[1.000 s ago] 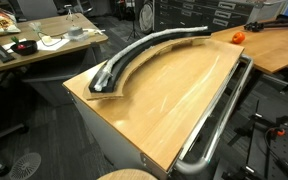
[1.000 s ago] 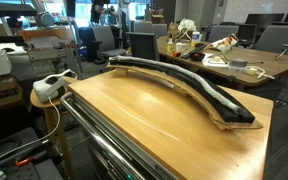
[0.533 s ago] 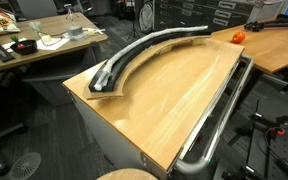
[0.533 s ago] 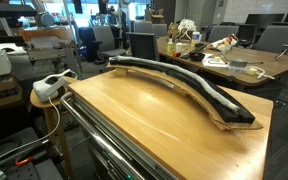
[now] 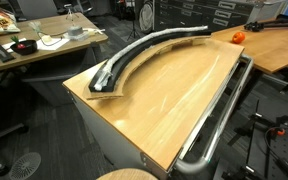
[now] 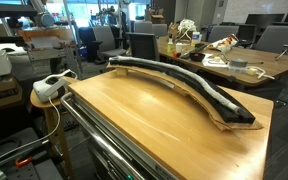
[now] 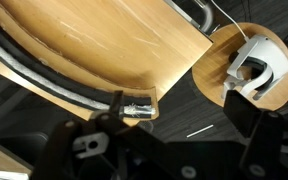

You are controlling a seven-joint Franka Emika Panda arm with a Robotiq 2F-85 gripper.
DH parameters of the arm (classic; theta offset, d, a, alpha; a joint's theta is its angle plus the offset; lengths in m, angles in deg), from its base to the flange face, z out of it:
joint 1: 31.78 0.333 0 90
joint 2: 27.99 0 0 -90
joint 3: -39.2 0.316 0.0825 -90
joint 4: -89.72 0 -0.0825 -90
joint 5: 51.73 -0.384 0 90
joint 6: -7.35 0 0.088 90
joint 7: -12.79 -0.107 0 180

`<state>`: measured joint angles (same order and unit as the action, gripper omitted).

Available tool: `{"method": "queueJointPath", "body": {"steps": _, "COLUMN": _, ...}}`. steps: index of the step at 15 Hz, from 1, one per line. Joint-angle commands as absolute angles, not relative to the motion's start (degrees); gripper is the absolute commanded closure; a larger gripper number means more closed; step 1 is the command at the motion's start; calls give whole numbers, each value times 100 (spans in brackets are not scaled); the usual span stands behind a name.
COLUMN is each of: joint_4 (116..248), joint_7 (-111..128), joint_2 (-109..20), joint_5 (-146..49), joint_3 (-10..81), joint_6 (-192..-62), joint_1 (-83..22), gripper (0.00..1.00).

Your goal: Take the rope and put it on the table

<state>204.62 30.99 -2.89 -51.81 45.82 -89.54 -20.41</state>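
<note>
I should turn and come back over the rope's end [image 5: 100, 83], because my gripper hangs over the floor [image 7: 181, 127] past the table's corner and its fingers are slanted to the rope.
The grey rope [image 5: 107, 71] lies along the inside of the wide black curved track [image 5: 119, 72] on the light-wood table [image 5: 174, 95]. Both exterior views show this; in one the rope [image 6: 169, 76] runs along the track's top. No arm shows in either. In the wrist view the rope [image 7: 44, 82] follows the track to a silvery end piece [image 7: 136, 108] at the table's corner. My gripper [image 7: 179, 135] is open and empty. Its dark fingers [image 7: 269, 135] frame the dark floor just off that corner, beside the rope's end.
A metal tube rail [image 5: 219, 125] runs along one table edge. A round wooden stool with a white VR headset [image 6: 52, 85] stands by the corner and shows in the wrist view [image 7: 254, 65]. A cluttered desk [image 5: 34, 45] and an orange-brown desk [image 5: 274, 45] stand beyond.
</note>
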Motion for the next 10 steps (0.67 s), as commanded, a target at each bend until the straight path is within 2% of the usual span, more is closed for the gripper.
{"method": "queueJointPath", "body": {"steps": 1, "joint_4": 20394, "joint_7": 3714, "joint_2": -279, "joint_5": -5149, "joint_3": 4516, "joint_6": -8520, "joint_1": -1882, "gripper": 0}}
{"method": "queueJointPath", "body": {"steps": 6, "joint_4": 20114, "joint_7": 5024, "joint_2": -134, "joint_5": -4893, "joint_3": 4445, "joint_6": -7281, "joint_1": -1677, "gripper": 0}}
{"method": "queueJointPath", "body": {"steps": 10, "joint_4": 19717, "joint_7": 6054, "joint_2": -230, "joint_5": -4603, "joint_3": 4508, "joint_6": -6795, "joint_1": -1506, "gripper": 0}}
